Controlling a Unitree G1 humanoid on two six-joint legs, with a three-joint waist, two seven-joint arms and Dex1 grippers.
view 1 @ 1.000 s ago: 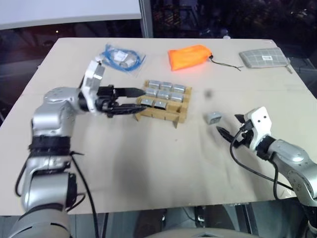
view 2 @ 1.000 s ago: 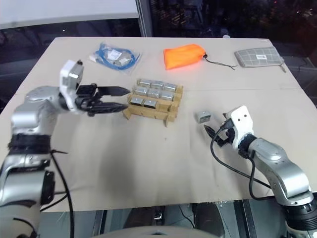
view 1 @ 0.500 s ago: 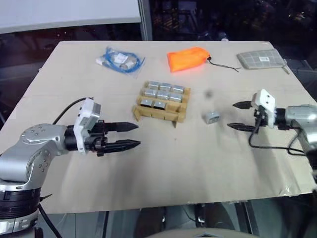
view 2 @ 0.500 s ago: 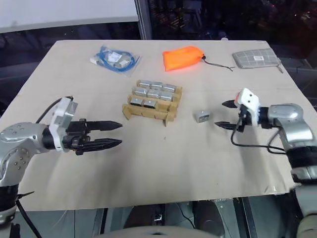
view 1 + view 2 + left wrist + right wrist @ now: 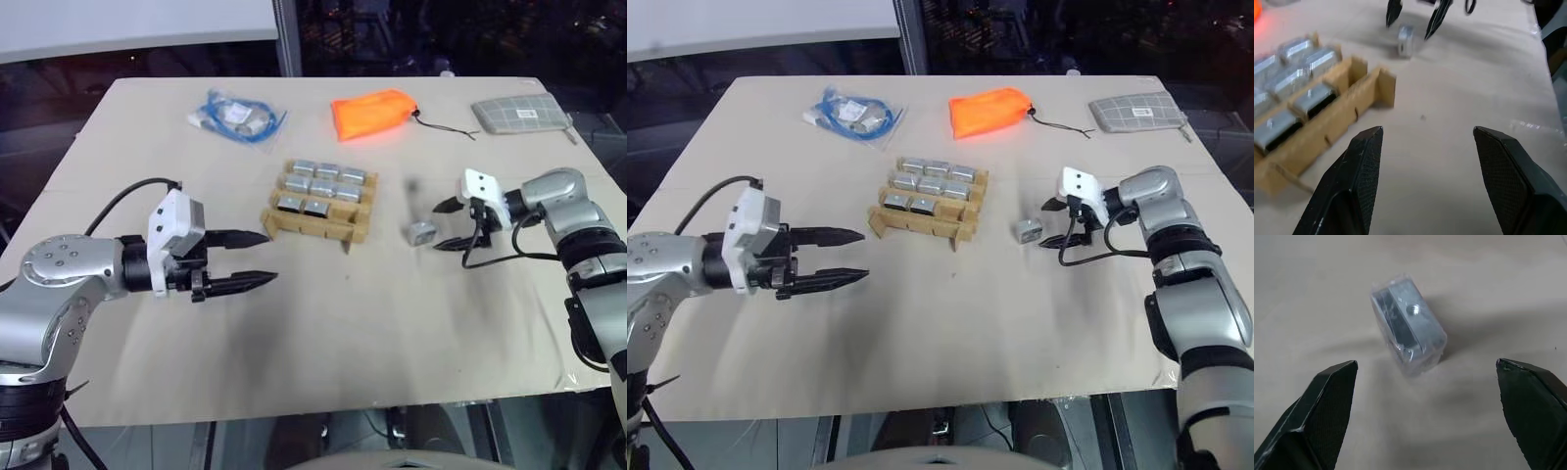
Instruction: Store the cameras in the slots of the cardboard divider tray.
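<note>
The loose camera [image 5: 421, 233] is on the other side of the tray from my left gripper. My right gripper should therefore bring the camera to the empty front slot [image 5: 341, 212].
The cardboard divider tray [image 5: 313, 226] stands mid-table with several silver-grey cameras [image 5: 323, 184] in its slots; its front right slot is empty. One loose camera [image 5: 422, 232] in clear wrap lies on the table to the tray's right. My right gripper [image 5: 439, 227] points left at this camera, open, its fingertips just short of it on either side; the right wrist view shows the camera [image 5: 1408, 325] between and beyond the tips. My left gripper [image 5: 270, 257] hovers open and empty to the tray's near left, pointing right.
An orange pouch [image 5: 372, 113], a grey checked pouch [image 5: 522, 114] and a bag with a blue cable [image 5: 235, 116] lie along the table's far side. The near half of the tan table [image 5: 343, 343] is bare.
My left gripper has pulled back from the tray's left side toward me, staying open. My right gripper has swung forward and turned left, ending up at the loose camera.
</note>
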